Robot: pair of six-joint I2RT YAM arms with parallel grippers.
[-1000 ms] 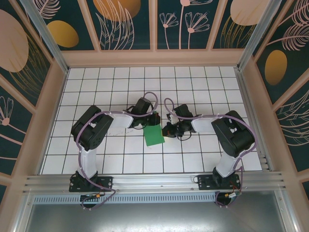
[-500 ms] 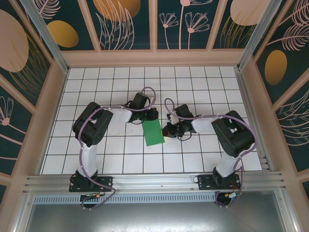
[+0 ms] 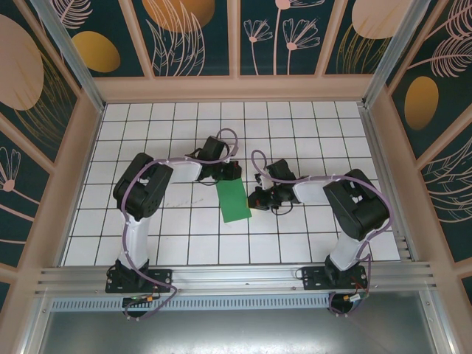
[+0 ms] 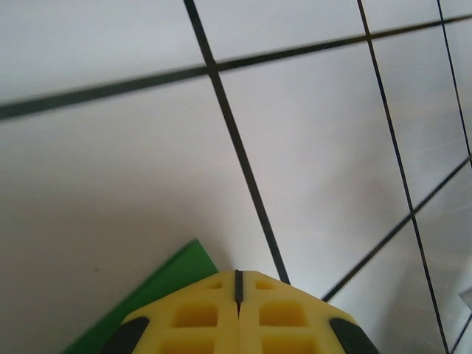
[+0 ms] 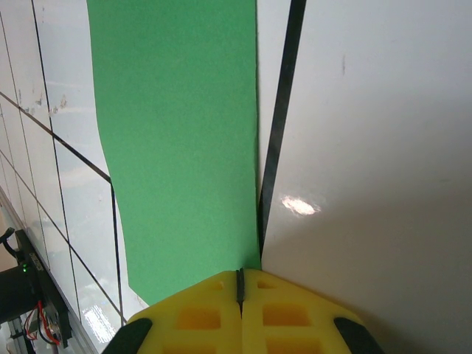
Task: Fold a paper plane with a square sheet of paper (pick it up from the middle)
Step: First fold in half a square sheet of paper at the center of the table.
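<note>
My left gripper should keep moving off the sheet's far edge until it opens over the free tiles [image 3: 209, 130], as the folded sheet [image 3: 234, 200] lies flat under my right gripper.
The square sheet of paper [image 3: 234, 201] lies flat on the white tiles as a narrow green rectangle, folded in half. My left gripper [image 3: 233, 173] is shut and hangs just beyond the sheet's far edge; in the left wrist view its yellow fingertips [image 4: 258, 302] meet with nothing between them, and a corner of the paper [image 4: 144, 295] shows beside them. My right gripper [image 3: 252, 199] is shut at the sheet's right edge. In the right wrist view its closed tips [image 5: 240, 274] sit over the edge of the paper [image 5: 177, 140], which stretches away from them.
The white grid table [image 3: 169, 236] is walled by a wooden frame [image 3: 85, 147] on three sides, with a metal rail [image 3: 236, 276] along the near edge. Both arms reach in from the near corners toward the middle.
My left gripper has drawn back from the sheet's far right corner, moving away and slightly left, off the paper. The right arm and the paper have stayed put.
</note>
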